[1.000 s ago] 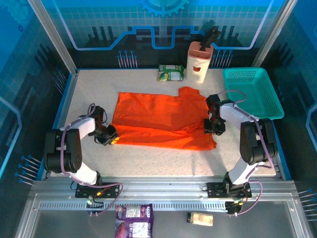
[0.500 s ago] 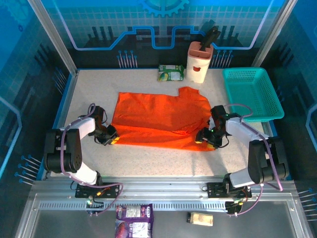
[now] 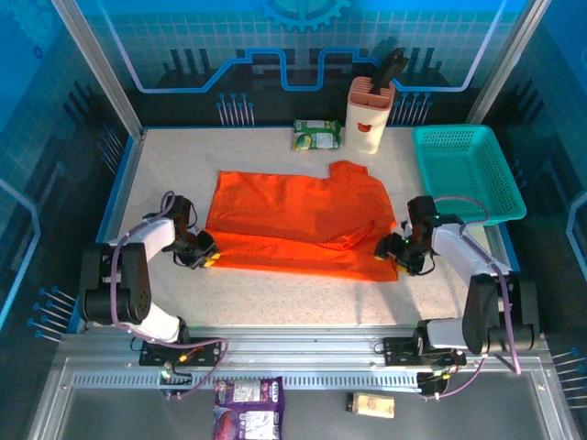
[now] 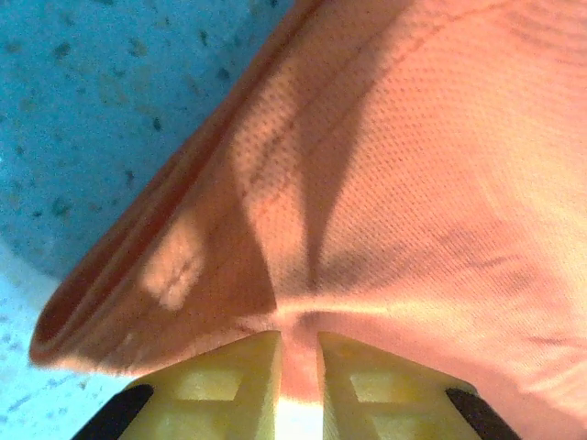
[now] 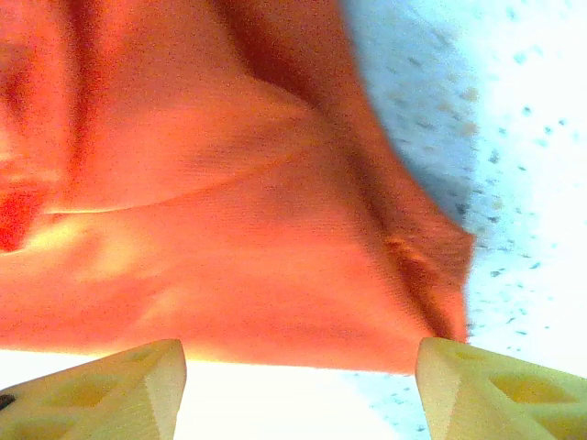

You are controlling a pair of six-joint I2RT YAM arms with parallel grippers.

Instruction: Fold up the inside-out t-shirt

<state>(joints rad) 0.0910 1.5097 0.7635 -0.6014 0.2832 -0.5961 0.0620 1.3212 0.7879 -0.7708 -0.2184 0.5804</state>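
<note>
Next, I move my right gripper away from the shirt's corner and pull the sleeve's end flat before I fold further, because the folded-in sleeve is bunched up against the shirt's near fold.
The bright orange inside-out t-shirt lies spread across the middle of the table, with a fold along its near part. My left gripper sits at the shirt's near left corner, shut on a pinch of the cloth between its yellow fingers. My right gripper is at the shirt's near right corner with its jaws wide open. In the right wrist view the shirt's edge lies just beyond the fingertips, and nothing is between them.
A teal mesh basket stands at the far right. A white holder with a dark tool and a green packet sit at the back edge. Bare speckled table lies in front of the shirt.
My right arm has swung from over the shirt's right side out and down to its near right corner, and its jaws have opened. The left gripper has kept its place.
</note>
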